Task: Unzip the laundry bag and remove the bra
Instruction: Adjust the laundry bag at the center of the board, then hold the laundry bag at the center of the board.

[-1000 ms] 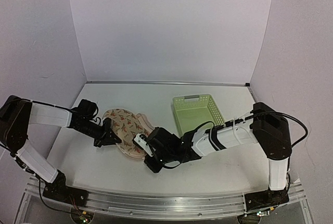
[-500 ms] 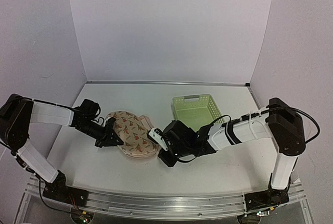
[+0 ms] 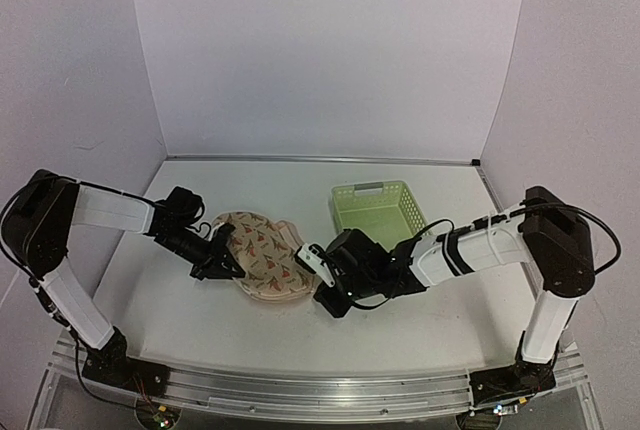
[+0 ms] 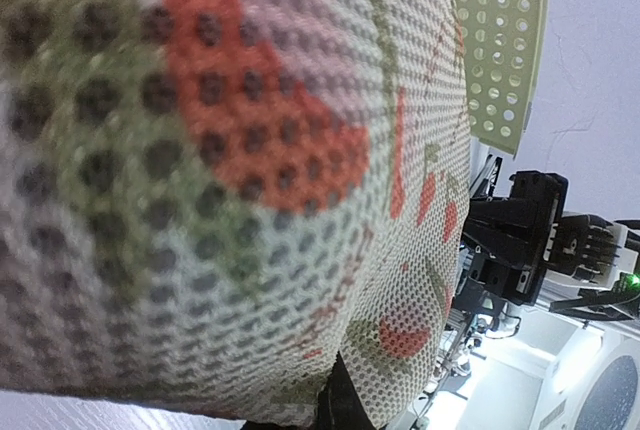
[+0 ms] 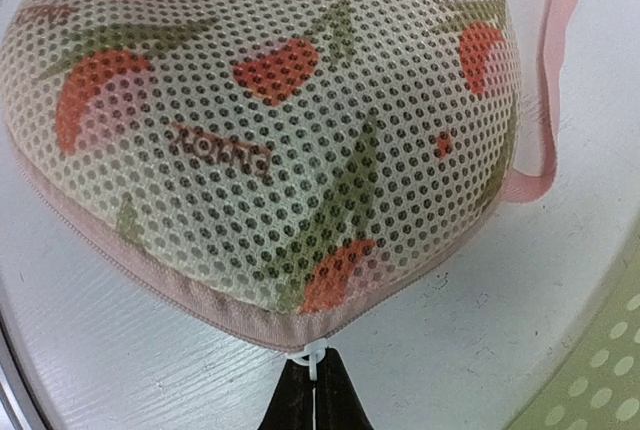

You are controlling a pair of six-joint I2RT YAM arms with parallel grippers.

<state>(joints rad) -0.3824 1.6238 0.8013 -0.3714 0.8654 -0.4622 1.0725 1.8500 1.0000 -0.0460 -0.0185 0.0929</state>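
Note:
The left gripper is holding the laundry bag's mesh a long way from the zip pull, so it should open and grip the bag next to the zip pull.
The laundry bag lies domed side up on the white table, cream mesh with red-and-green motifs and a pink zipped rim. My right gripper is at its right end. In the right wrist view it is shut on the white zip pull at the bag's near rim. My left gripper is at the bag's left end. Its dark fingers are shut on the mesh, which fills that view. The bra is hidden. A pink strap loop hangs from the bag's side.
A pale green slatted basket stands right of the bag, close behind my right arm; its perforated wall shows in both wrist views. White walls close the table at the back and sides.
My right gripper has slid to the right round the bag's near rim with the zip pull. The bag and my left gripper have shifted slightly right.

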